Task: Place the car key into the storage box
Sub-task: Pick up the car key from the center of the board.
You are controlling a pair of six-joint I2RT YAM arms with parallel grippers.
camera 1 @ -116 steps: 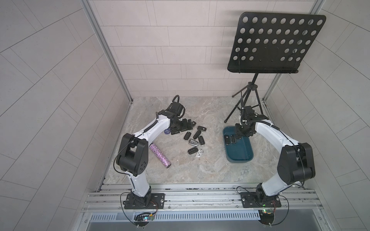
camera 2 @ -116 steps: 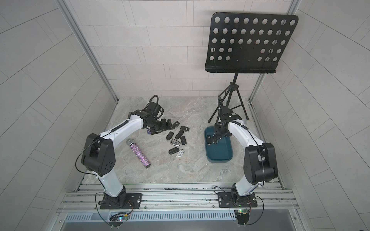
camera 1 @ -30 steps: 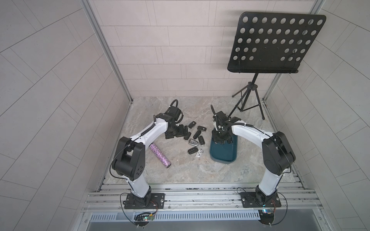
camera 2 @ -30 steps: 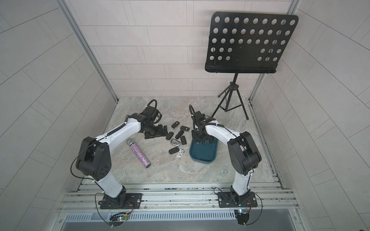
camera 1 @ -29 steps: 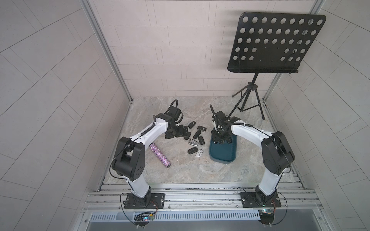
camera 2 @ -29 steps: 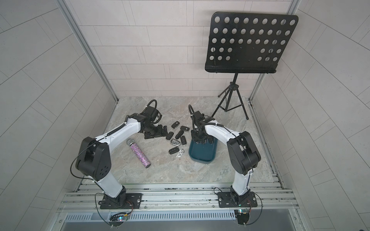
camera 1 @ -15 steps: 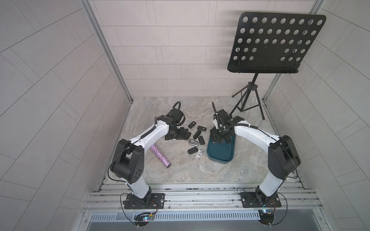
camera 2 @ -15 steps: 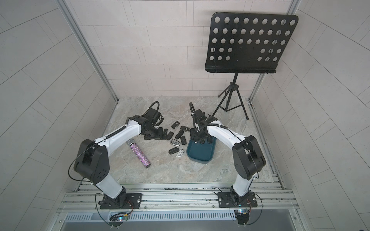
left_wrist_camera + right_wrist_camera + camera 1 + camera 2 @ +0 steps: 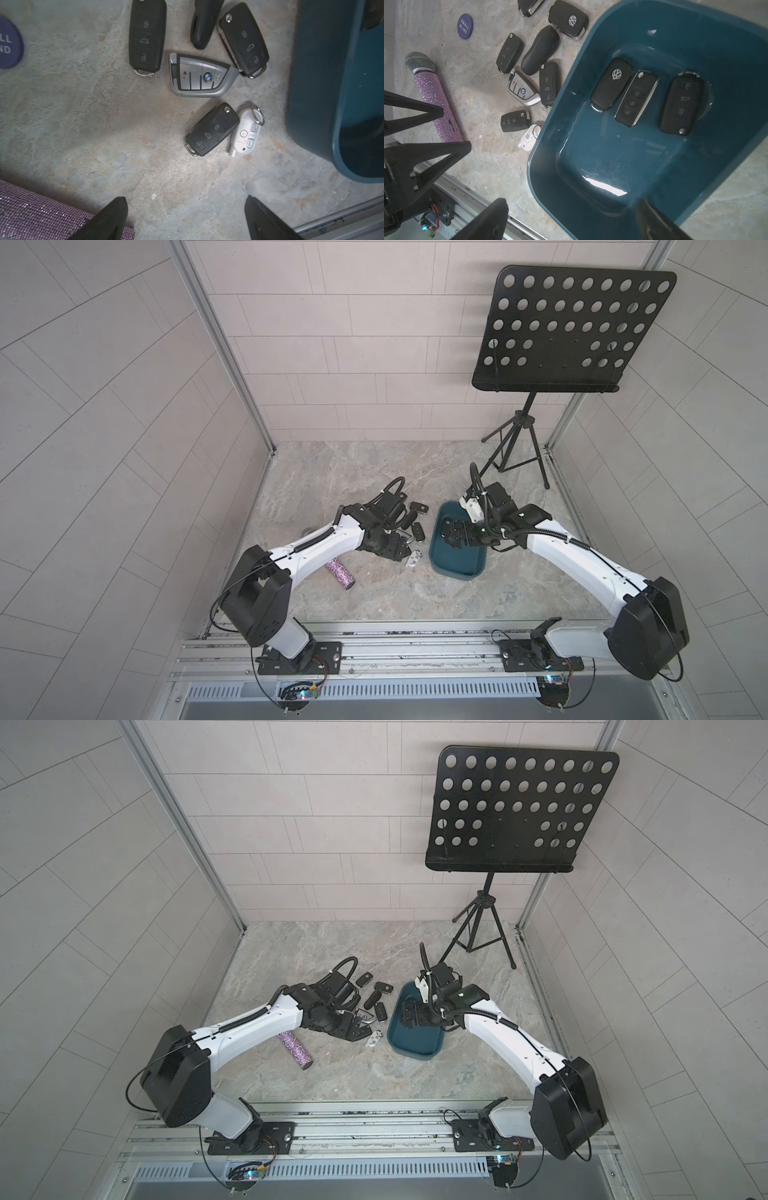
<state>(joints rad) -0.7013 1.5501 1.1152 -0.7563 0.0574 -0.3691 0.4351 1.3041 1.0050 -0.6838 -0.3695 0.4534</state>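
Next, I back my right gripper off, because it blocks the way into the storage box (image 9: 457, 561), while my left gripper picks up the black flip key (image 9: 212, 129) beside the white fob.
The teal storage box (image 9: 454, 562) (image 9: 415, 1042) lies right of centre in both top views. Three black car keys rest inside it: a VW one (image 9: 611, 83), a chrome-edged one (image 9: 636, 97) and a flip key (image 9: 681, 104). My right gripper (image 9: 572, 201) (image 9: 451, 533) hangs open over the box (image 9: 602, 155), holding nothing. Several more car keys lie on the floor left of the box, among them a black flip key (image 9: 212, 128), a white fob (image 9: 247, 133) and a silver BMW key (image 9: 202, 75). My left gripper (image 9: 186, 199) (image 9: 395, 551) is open and empty just above the floor beside them.
A purple glitter microphone (image 9: 340, 572) (image 9: 436, 97) lies left of the keys, close to one left finger. A blue "small blind" chip (image 9: 465, 26) sits farther back. A black music stand (image 9: 515, 448) rises at the back right. The metal rail (image 9: 374, 639) runs along the front.
My right gripper has gone from nearly shut to wide open over the box, which slid a little left. My left arm has moved forward and right, toward the nearest keys.
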